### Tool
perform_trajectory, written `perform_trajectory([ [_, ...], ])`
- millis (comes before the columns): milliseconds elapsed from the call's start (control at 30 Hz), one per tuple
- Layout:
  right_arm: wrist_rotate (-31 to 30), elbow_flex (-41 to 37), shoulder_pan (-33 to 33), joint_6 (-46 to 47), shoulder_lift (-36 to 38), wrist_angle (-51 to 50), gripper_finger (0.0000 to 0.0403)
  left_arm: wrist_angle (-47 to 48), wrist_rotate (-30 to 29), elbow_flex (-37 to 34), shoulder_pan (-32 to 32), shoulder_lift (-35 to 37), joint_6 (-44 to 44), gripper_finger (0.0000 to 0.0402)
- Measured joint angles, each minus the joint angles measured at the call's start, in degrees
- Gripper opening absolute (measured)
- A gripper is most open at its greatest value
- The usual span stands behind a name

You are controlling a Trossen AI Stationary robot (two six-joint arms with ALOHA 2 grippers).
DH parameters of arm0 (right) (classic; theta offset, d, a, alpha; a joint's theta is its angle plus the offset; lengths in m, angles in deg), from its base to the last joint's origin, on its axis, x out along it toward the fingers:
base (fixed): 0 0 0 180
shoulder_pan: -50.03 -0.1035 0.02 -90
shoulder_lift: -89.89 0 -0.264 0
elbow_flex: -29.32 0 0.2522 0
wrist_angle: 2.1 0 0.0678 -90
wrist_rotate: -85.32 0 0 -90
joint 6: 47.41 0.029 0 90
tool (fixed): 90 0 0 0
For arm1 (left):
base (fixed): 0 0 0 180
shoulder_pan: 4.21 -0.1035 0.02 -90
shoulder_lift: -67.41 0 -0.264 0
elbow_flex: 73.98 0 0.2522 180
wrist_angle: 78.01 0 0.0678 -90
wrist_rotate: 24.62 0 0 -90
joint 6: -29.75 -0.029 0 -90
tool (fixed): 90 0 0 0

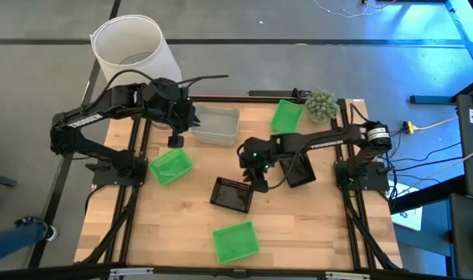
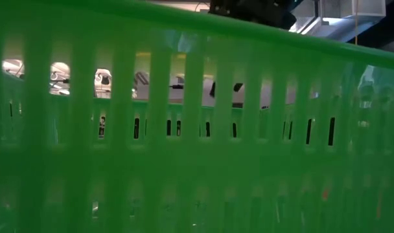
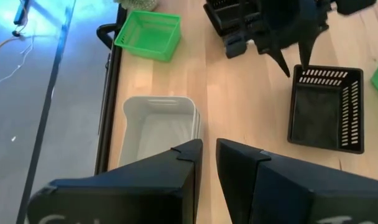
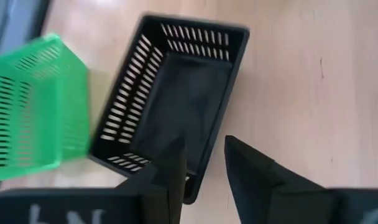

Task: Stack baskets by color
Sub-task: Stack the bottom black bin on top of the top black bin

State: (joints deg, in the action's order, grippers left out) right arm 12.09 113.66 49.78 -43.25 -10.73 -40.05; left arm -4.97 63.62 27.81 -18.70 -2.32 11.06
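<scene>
The black basket's sides slope (image 1: pixel 232 194) in to a smaller bottom (image 4: pixel 138 90), so this basket will go down inside the second black basket when I lower it.
A black basket (image 1: pixel 231 194) (image 4: pixel 176 93) stands upright on the table's middle. My right gripper (image 1: pixel 254 183) (image 4: pixel 204 146) is open and slants down at the basket's right end. One finger (image 4: pixel 170 168) is over the inside and the other (image 4: pixel 251 177) is outside the long wall. A second black basket (image 1: pixel 300 171) lies under the right arm. Nested translucent baskets (image 1: pixel 217 126) (image 3: pixel 158 127) stand at the far middle. My left gripper (image 1: pixel 175 141) (image 3: pixel 209 149) hangs above and to their left, open by a narrow gap and holding nothing. Green baskets lie at the left (image 1: pixel 170 166), far right (image 1: pixel 287 115) and near edge (image 1: pixel 236 241). My right gripper has its fingers on either side of the black basket's long wall near the corner (image 4: pixel 198 180). Whether either finger touches the wall, I cannot tell. The basket rests flat on the table.
A large white bin (image 1: pixel 135 50) stands beyond the table's far left corner. A fuzzy green plant ball (image 1: pixel 322 103) sits at the far right corner. In the low view the near green basket's slotted wall (image 2: pixel 184 149) fills nearly the whole picture.
</scene>
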Motion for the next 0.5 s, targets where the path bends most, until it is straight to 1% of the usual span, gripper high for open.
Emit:
perform_trajectory([
  [233, -6.56, 0.00, -2.57, 0.30, -4.71, 1.20, 0.0114, 0.33, 0.00, 0.00, -0.01, 0.00, -0.01, 0.0039],
  [333, -6.61, -0.02, -2.71, 0.26, -6.23, 1.75, 0.0114, 0.34, -0.02, 0.00, -0.01, 0.00, -0.01, 0.0039],
  [500, -6.32, -0.02, -2.71, 3.07, -8.18, 2.85, 0.0114, 0.38, -0.02, 0.00, -0.01, 0.00, -0.01, 0.0039],
])
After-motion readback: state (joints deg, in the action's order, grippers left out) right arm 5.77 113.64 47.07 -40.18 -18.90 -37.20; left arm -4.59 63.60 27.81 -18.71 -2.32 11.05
